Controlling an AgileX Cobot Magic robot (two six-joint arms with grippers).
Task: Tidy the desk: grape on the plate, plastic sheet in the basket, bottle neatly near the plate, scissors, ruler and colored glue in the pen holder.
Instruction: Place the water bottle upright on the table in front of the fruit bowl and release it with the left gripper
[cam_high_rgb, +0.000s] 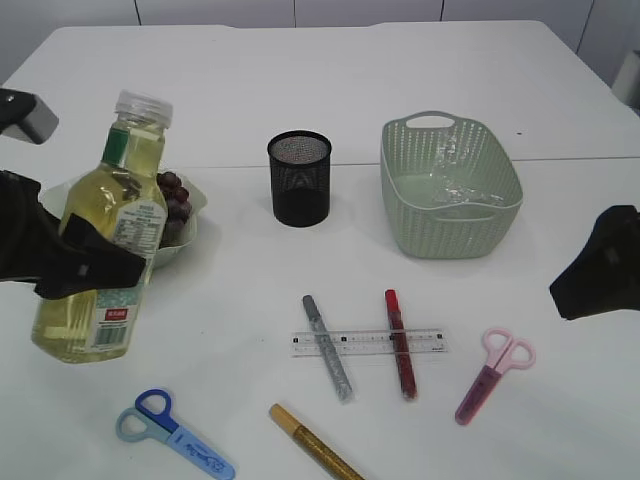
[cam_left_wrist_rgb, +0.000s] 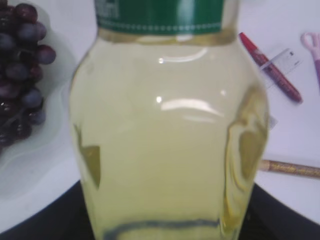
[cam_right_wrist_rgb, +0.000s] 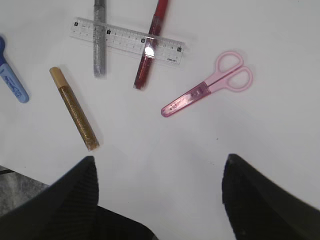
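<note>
The bottle (cam_high_rgb: 128, 225) leans in front of the plate. My left gripper should lift and straighten the bottle before standing it between the plate and pen holder (cam_high_rgb: 228, 265).
My left gripper (cam_high_rgb: 95, 265) is shut on a bottle (cam_high_rgb: 105, 215) of yellow liquid, held slightly tilted just in front of the white plate (cam_high_rgb: 192, 240). The plate holds dark grapes (cam_high_rgb: 172, 203). The bottle fills the left wrist view (cam_left_wrist_rgb: 165, 130). My right gripper (cam_right_wrist_rgb: 157, 165) is open and empty above the table at the right. A clear ruler (cam_high_rgb: 425, 342) lies on top of silver glue (cam_high_rgb: 328, 347) and red glue (cam_high_rgb: 401, 343). Gold glue (cam_high_rgb: 315, 445), pink scissors (cam_high_rgb: 495, 372) and blue scissors (cam_high_rgb: 175, 433) lie in front. The black mesh pen holder (cam_high_rgb: 299, 178) is empty.
A green basket (cam_high_rgb: 450, 235) stands at the back right with a clear plastic sheet (cam_high_rgb: 455, 190) inside it. The table's far half behind the pen holder and basket is bare white surface.
</note>
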